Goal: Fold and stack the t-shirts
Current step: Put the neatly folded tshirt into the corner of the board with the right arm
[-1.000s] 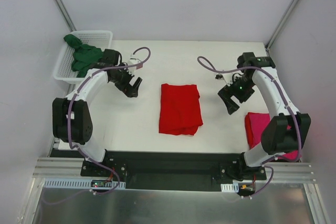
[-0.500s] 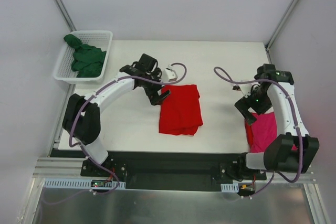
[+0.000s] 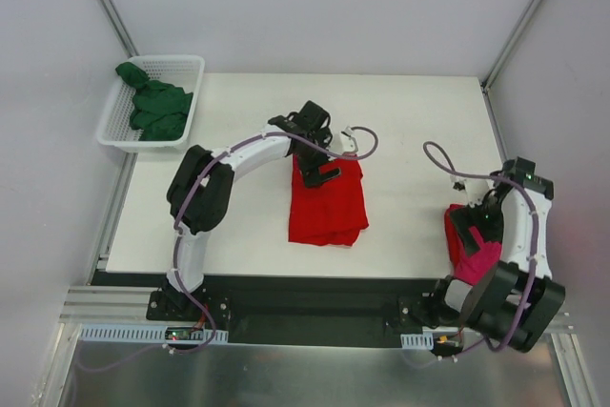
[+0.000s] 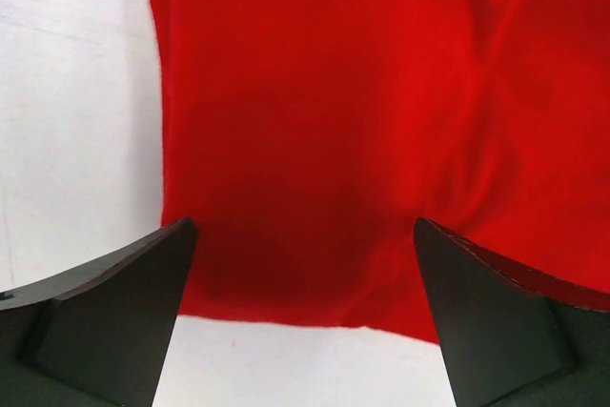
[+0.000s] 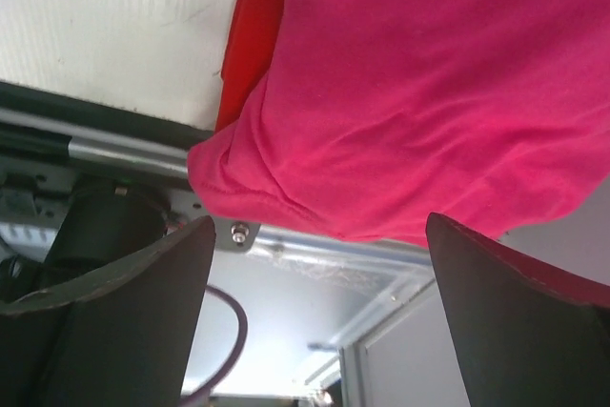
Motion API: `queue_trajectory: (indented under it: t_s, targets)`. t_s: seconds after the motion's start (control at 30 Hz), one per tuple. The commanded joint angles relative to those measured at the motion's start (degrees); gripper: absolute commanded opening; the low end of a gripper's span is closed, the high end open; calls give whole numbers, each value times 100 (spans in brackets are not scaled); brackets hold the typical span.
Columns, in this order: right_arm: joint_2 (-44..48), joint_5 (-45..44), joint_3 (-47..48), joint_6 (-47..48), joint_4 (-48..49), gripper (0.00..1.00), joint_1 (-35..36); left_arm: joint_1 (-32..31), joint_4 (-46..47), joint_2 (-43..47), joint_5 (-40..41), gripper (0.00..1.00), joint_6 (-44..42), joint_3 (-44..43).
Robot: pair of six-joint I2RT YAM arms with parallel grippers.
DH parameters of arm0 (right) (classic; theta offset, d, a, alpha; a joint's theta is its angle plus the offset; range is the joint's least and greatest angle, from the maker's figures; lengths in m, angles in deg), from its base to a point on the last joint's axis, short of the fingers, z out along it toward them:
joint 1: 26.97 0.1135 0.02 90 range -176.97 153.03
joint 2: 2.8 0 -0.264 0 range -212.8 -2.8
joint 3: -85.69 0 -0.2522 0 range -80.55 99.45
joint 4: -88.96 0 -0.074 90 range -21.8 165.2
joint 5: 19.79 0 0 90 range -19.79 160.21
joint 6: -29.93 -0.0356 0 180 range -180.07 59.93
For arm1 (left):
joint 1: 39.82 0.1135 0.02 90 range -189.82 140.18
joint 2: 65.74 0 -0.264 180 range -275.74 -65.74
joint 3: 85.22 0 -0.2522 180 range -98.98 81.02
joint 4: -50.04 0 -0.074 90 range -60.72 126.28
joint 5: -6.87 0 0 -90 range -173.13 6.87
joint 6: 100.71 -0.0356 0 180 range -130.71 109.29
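The robot's right gripper has to press its open fingers down on the pink t-shirt and pull it in toward the middle of the table, since the shirt hangs over the front edge above the metal rail.
A folded bright red t-shirt lies mid-table. My left gripper hovers open over its far edge; in the left wrist view the red t-shirt fills most of the frame, with white table at the left and bottom, and my left gripper straddles its hem, holding nothing. A magenta-pink t-shirt lies folded at the table's right front corner, with my right gripper open just above it. In the right wrist view the pink t-shirt sits past the open right gripper, and a red cloth edge shows under it. A dark green t-shirt is bunched in the basket.
The white mesh basket stands at the table's far left corner. The pink shirt hangs over the front edge above the metal rail. Side walls stand close on the left and right, the right one just beyond the right arm.
My left arm swung right from beside the basket to the red shirt's far edge. My right arm drew back and down onto the pink shirt. Both grippers stayed open.
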Motion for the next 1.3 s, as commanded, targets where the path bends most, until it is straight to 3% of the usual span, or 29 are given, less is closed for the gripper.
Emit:
queue_trajectory:
  t_s: [0.0,0.17,0.33,0.53,0.77,0.93,1.07,1.27]
  targets:
    - [1281,359,-621,200,826,96,-246,-482,-74,40,367,99,-265,-316]
    - [2557,447,-1016,-55,1178,96,-272,-965,-389,374,640,99,-643,-184]
    - [3805,324,-1755,-38,1547,96,-290,-1018,-987,313,166,99,-599,-298]
    - [4141,333,-2353,-345,1837,96,-351,-1018,-1708,-109,51,99,-836,-798]
    - [3545,262,-2003,-758,2084,96,-536,-1018,-2174,-680,253,99,-1214,-1528]
    - [2385,-133,-1705,-1030,2330,96,-1036,-992,-2376,-874,271,99,-1329,-1810]
    - [1655,-11,-1231,-1206,2269,96,-1756,-983,-2394,-883,227,99,-1268,-1766]
    - [1427,376,-1159,-1189,2269,96,-1872,-974,-2394,-891,174,99,-1250,-1634]
